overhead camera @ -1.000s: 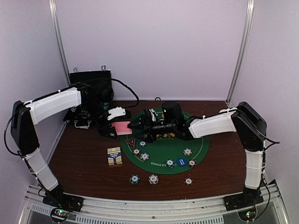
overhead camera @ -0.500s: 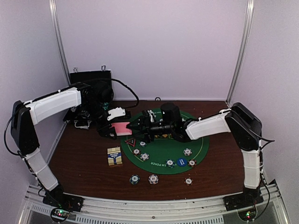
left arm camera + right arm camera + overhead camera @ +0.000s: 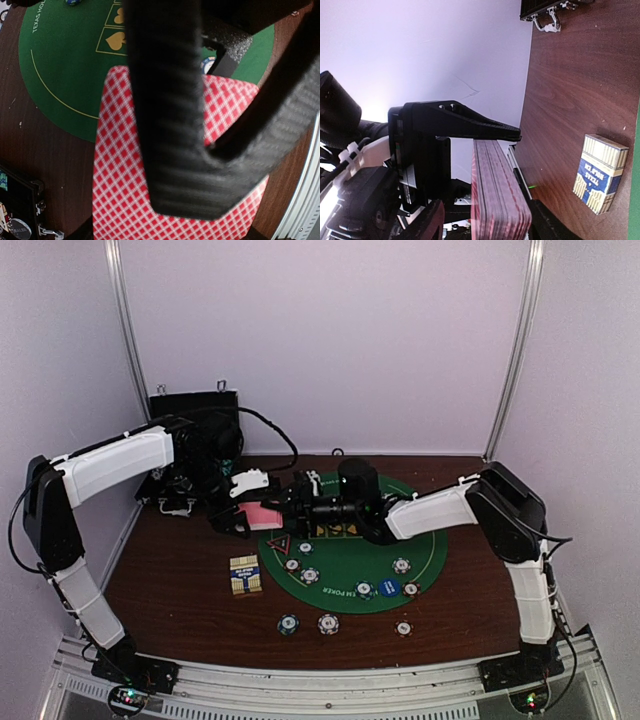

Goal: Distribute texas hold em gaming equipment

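Observation:
The checkered card back (image 3: 118,162) has my right gripper's finger lying at a slant across it, so next I line my right gripper up squarely with the deck (image 3: 261,516) while my left gripper resets its hold.
My left gripper (image 3: 248,517) is shut on a deck of pink-backed cards (image 3: 262,513) and holds it above the left rim of the green mat (image 3: 350,562). In the left wrist view its ribbed finger (image 3: 170,125) lies across the checkered card back (image 3: 120,165). My right gripper (image 3: 291,502) is open, with a jaw on each side of the deck. In the right wrist view the deck is edge-on (image 3: 500,195), with a gap on its left side. Several striped chips (image 3: 328,623), a blue disc (image 3: 389,587) and the triangle marker (image 3: 278,543) lie on and below the mat.
A blue and yellow card box (image 3: 245,575) lies on the brown table left of the mat; it also shows in the right wrist view (image 3: 600,172). A black hard case (image 3: 195,420) stands at the back left. Side walls close in the table.
My right gripper has reached further left across the mat, and its jaws now straddle the deck. My left gripper and the deck have stayed put.

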You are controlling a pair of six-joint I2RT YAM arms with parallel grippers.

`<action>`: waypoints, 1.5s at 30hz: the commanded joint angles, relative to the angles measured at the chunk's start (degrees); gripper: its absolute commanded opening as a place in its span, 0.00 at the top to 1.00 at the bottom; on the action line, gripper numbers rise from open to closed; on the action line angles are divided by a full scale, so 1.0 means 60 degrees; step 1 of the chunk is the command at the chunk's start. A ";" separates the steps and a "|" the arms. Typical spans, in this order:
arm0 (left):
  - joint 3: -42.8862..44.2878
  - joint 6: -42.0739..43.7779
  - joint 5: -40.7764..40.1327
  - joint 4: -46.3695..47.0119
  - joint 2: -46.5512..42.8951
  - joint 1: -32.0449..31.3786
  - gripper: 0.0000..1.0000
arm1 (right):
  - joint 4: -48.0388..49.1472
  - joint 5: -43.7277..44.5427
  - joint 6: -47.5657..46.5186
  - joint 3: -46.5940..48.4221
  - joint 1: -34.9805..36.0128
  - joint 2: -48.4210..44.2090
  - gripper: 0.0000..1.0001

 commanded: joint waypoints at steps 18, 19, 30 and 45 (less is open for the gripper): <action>0.0536 -0.0263 -0.0088 0.0215 0.0190 -0.0100 0.23 | 0.1277 -0.0358 0.1090 0.0807 0.0158 0.0902 0.96; 0.0525 -0.0268 -0.0042 0.0261 0.0154 -0.0100 0.06 | 0.1282 -0.0362 0.1102 0.0813 0.0152 0.0905 0.99; 0.0310 0.0520 0.1538 0.0274 -0.0153 -0.0100 0.02 | 0.1494 -0.0486 0.1282 0.0969 0.0151 0.0936 1.00; 0.0678 0.0905 0.0968 0.0636 0.0440 -0.0140 0.07 | 0.1848 -0.0545 0.1605 0.1035 0.0172 0.0973 1.00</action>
